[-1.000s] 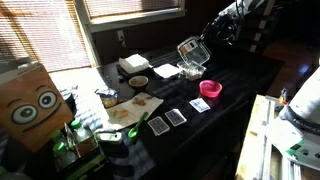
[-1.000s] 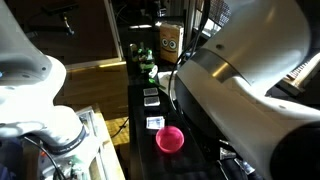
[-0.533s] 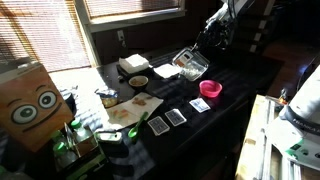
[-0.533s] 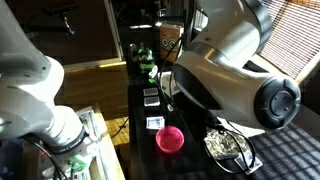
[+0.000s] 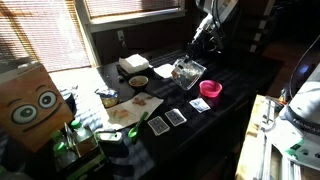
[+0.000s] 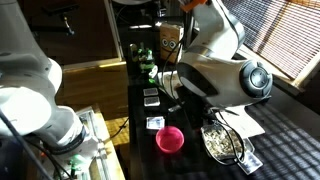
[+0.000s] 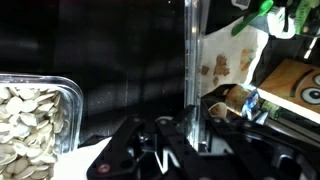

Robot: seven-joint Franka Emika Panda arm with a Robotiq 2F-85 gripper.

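Observation:
The clear plastic lid [image 5: 187, 74] is hanging above open black table [image 5: 172, 92] next to the seeds. My gripper should go on lowering it until its bottom edge touches down, then let go.
My gripper [image 5: 197, 52] is shut on the rim wall of a clear plastic lid. In an exterior view the lid [image 6: 226, 141] sits low over the black table [image 6: 195, 160], next to a pink bowl [image 6: 169, 138]; I cannot tell whether it touches the table. In the wrist view the gripper [image 7: 188, 122] pinches the clear upright wall [image 7: 190, 50] between its dark fingers, and a separate container of pale seeds [image 7: 30, 120] lies at the lower left.
On the black table [image 5: 245, 85] are a pink bowl [image 5: 211, 89], several cards [image 5: 168, 119], a white box [image 5: 133, 64], a small bowl [image 5: 138, 81], a white sheet [image 5: 166, 70] and a cardboard box with cartoon eyes [image 5: 30, 105]. Green bottles [image 6: 146, 62] stand at the far end.
The arm has brought the clear lid down, from raised above the table to low beside the pink bowl.

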